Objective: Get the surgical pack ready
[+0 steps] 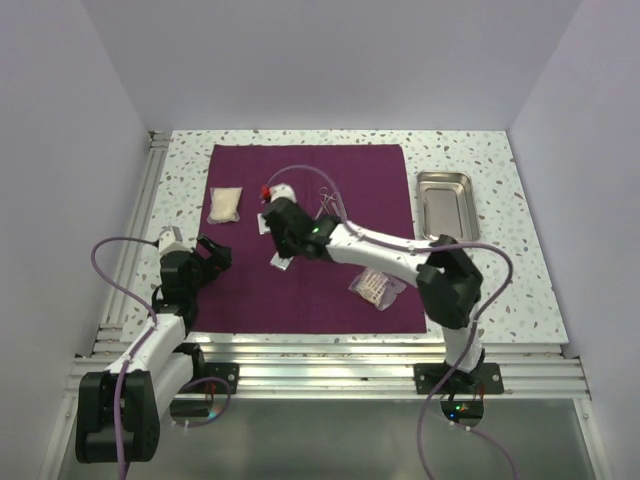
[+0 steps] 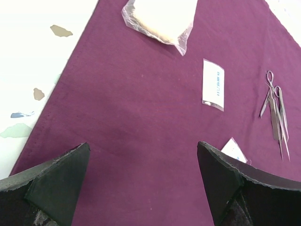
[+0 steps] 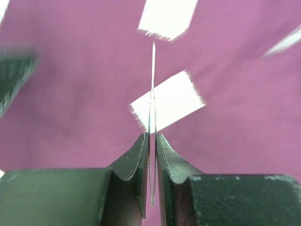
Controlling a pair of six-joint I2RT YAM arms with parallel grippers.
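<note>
The thin steel instrument (image 3: pixel 153 80) is in my right gripper, clear of the white packets, so I should keep carrying it until it lies in the open steel tray (image 1: pixel 447 207).
The surgical pack's plum drape (image 1: pixel 240 290) lies spread flat on the table, also filling the left wrist view (image 2: pixel 141 117) and the right wrist view (image 3: pixel 70 94). My right gripper (image 3: pixel 152 136) is shut on a pair of thin steel tweezers (image 3: pixel 153 80), held above the drape's upper middle (image 1: pixel 272 228). A white packet (image 3: pixel 169 101) lies on the drape beneath it. My left gripper (image 2: pixel 143 146) stands open and empty over the drape's left part (image 1: pixel 212 250).
On the drape lie a gauze bag (image 1: pixel 225 205) (image 2: pixel 162 19), two small white packets (image 2: pixel 213 84), steel instruments (image 1: pixel 327 205) (image 2: pixel 275 108) and a clear pouch (image 1: pixel 375 288). A steel tray (image 1: pixel 445 205) sits to the right.
</note>
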